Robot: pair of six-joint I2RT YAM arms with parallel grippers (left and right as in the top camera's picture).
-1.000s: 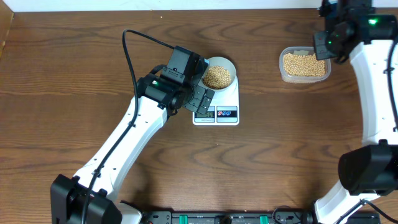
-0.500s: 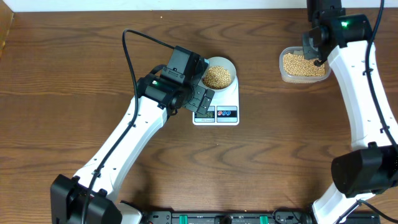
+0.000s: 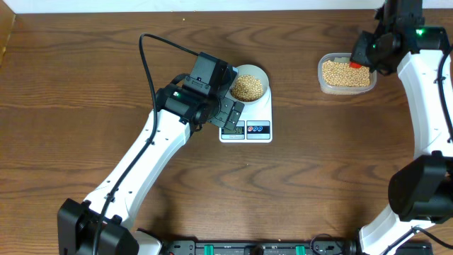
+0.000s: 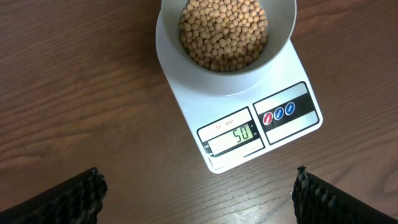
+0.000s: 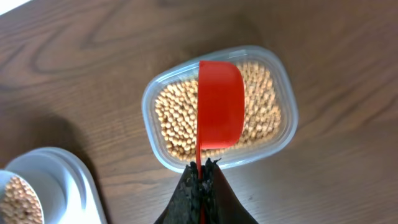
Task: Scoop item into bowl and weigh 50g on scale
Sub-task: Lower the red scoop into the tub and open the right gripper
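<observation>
I see the white scale reading 50 (image 4: 241,133) and the red scoop over the clear tub (image 3: 343,76). My right gripper should carry on lowering the scoop and let it go there.
The pale bowl (image 3: 249,86) holds tan beans (image 3: 248,87) and stands on the white scale (image 3: 255,115). In the left wrist view the bowl (image 4: 186,59) sits on the scale (image 4: 292,74), whose display (image 4: 239,134) reads 50. My left gripper (image 4: 198,193) is open and empty over bare wood just in front of the scale. My right gripper (image 5: 201,171) is shut on the handle of a red scoop (image 5: 219,112), held over the clear tub (image 5: 283,134) of beans (image 5: 174,124). The scoop (image 3: 357,64) shows at the tub (image 3: 345,86) in the overhead view.
A black cable (image 3: 152,42) loops over the table behind the left arm. The table's far edge meets a white wall at the top. The left arm lies diagonally from the front left to the scale.
The right arm has swung near the tub, first left, then back right, and now holds the red scoop over the tub. The left arm, bowl and scale have not moved.
</observation>
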